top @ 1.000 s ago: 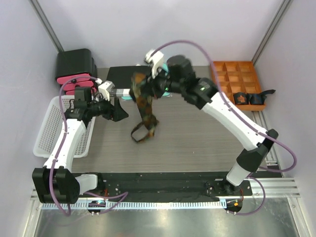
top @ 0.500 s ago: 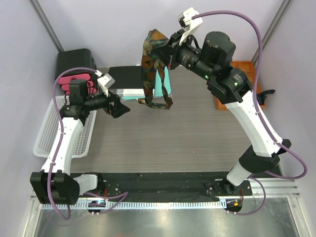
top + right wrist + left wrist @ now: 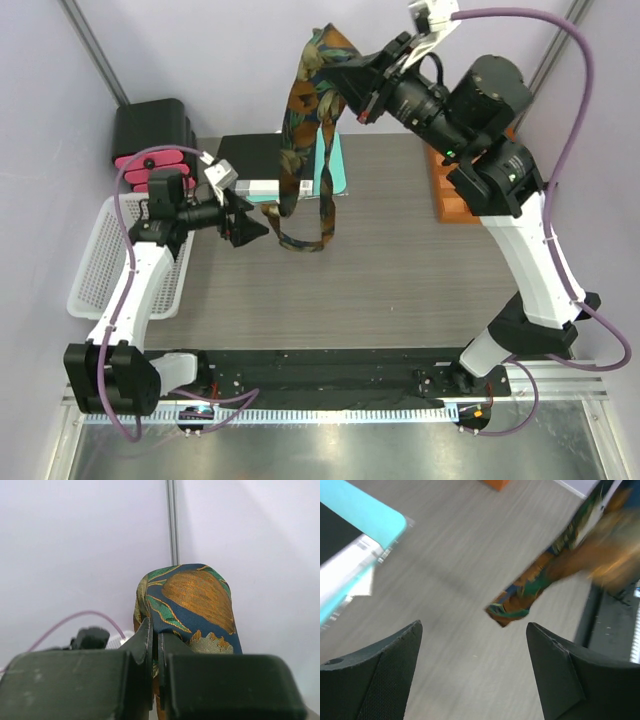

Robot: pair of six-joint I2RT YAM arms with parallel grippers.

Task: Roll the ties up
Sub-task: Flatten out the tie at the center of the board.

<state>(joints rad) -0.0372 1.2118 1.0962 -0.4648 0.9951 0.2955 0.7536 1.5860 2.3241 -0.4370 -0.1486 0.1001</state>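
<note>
The tie's lower part [image 3: 302,244] hangs loosely looped below my right gripper, so my left gripper should pinch the loop's near corner [image 3: 270,211] and tug it aside before rolling.
A dark tie [image 3: 303,110] with orange, gold and green patterning hangs from my right gripper [image 3: 345,72], which is shut on its upper fold high above the back of the table. The tie's lower part ends in a loop [image 3: 303,238] just above the table. In the right wrist view the fabric [image 3: 197,592] bulges over the closed gripper [image 3: 159,642]. My left gripper [image 3: 250,222] is open, low and just left of the hanging loop, apart from it. The left wrist view shows the tie's blurred end [image 3: 530,587] beyond the open gripper [image 3: 474,626], with nothing between the fingers.
A white basket [image 3: 95,265] sits at the left edge. A black box [image 3: 150,125] with pink pieces stands at the back left. A black and teal board [image 3: 255,160] lies behind the tie. An orange compartment tray [image 3: 443,195] shows partly behind my right arm.
My right gripper has risen and moved back and right with the tie, lifting its lower end off the table. The left gripper has opened wider and stayed near its spot.
</note>
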